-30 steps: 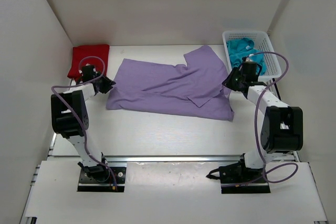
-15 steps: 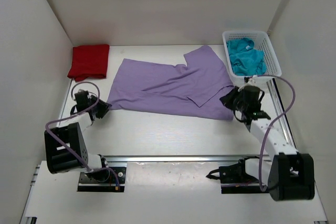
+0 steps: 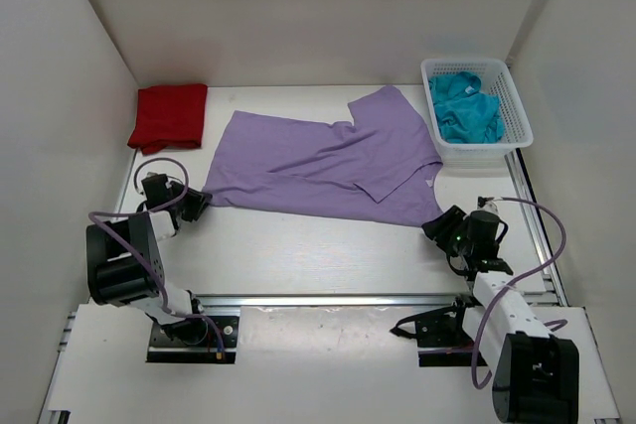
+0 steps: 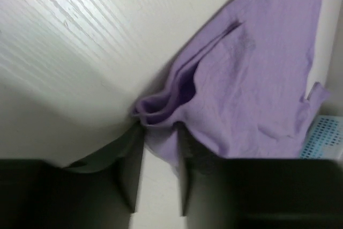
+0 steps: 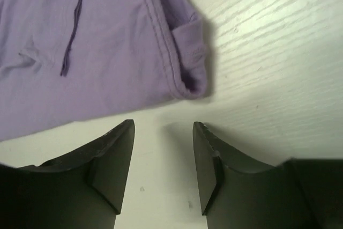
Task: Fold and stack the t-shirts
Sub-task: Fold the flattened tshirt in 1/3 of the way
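I can see that the lavender t-shirt's near edge [image 3: 318, 212] slants back toward its bunched corner, so my left gripper needs to pull that corner [image 4: 162, 112] toward the metal bar before I fold.
The lavender t-shirt [image 3: 318, 161] lies spread flat mid-table, one sleeve folded over its body. My left gripper [image 3: 196, 204] sits low at its near-left corner. In the left wrist view the jaws [image 4: 159, 132] stand apart, with a bunched corner of the lavender cloth [image 4: 252, 79] lying between the tips. My right gripper [image 3: 440, 226] is open and empty, just short of the shirt's near-right shoulder corner [image 5: 190, 73]. The red t-shirt [image 3: 169, 116] lies folded at the back left. The teal t-shirt [image 3: 464, 108] is crumpled inside the basket.
The white mesh basket [image 3: 475, 63] stands at the back right, and its edge [image 4: 324, 135] shows in the left wrist view. White walls close in the left, back and right sides. A metal rail runs along the near table edge [image 3: 328, 298].
Both grippers have come from the shirt's sides to its near corners. The right gripper, shut a moment ago, has opened. The shirt has hardly shifted.
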`<action>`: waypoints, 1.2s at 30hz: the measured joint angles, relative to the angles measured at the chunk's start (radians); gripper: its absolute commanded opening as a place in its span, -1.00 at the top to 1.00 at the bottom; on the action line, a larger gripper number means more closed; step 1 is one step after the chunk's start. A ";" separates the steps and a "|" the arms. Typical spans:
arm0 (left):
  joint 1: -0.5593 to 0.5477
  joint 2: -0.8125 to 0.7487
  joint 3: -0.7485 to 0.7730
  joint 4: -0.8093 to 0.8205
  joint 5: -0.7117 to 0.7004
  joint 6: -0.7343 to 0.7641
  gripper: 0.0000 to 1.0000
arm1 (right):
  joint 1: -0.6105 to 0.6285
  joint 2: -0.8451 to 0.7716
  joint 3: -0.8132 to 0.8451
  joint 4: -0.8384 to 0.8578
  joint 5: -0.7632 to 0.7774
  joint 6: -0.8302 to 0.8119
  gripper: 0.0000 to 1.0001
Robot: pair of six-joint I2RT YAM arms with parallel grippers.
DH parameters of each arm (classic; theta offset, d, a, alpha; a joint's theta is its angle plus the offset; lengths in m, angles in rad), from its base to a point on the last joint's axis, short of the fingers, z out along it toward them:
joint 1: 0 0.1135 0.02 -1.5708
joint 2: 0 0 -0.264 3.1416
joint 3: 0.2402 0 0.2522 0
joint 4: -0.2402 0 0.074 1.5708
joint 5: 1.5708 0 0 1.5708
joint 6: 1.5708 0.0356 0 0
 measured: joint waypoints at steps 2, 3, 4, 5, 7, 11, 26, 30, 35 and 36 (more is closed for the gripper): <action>-0.005 0.030 0.015 0.010 -0.006 -0.011 0.59 | -0.008 0.040 0.003 0.027 0.011 0.000 0.04; -0.006 0.047 0.024 0.010 -0.011 -0.009 0.75 | -0.008 0.060 0.010 0.039 0.017 0.000 0.04; -0.008 0.058 0.031 0.012 -0.010 -0.012 0.95 | -0.009 0.090 0.020 0.055 0.023 0.000 0.04; -0.009 0.065 0.040 0.012 -0.010 -0.014 1.00 | -0.011 0.117 0.031 0.075 0.023 0.000 0.19; -0.010 0.077 0.058 0.006 -0.020 -0.008 1.00 | -0.023 0.184 0.053 0.119 0.021 0.000 0.48; -0.005 0.074 0.064 -0.010 -0.028 0.001 1.00 | -0.041 0.261 0.071 0.152 0.016 -0.004 0.91; 0.199 -0.270 -0.099 -0.335 -0.031 0.127 0.89 | -0.048 0.035 0.069 -0.079 -0.031 -0.010 1.00; 0.185 -0.356 -0.103 -0.454 -0.042 0.159 0.03 | -0.037 -0.021 0.069 -0.217 0.000 -0.010 0.86; 0.169 -0.422 -0.091 -0.510 -0.044 0.179 -0.61 | -0.035 -0.128 0.084 -0.330 0.042 -0.012 0.10; 0.159 -0.426 -0.088 -0.522 -0.047 0.183 -0.54 | -0.035 -0.134 0.100 -0.351 0.046 -0.018 0.06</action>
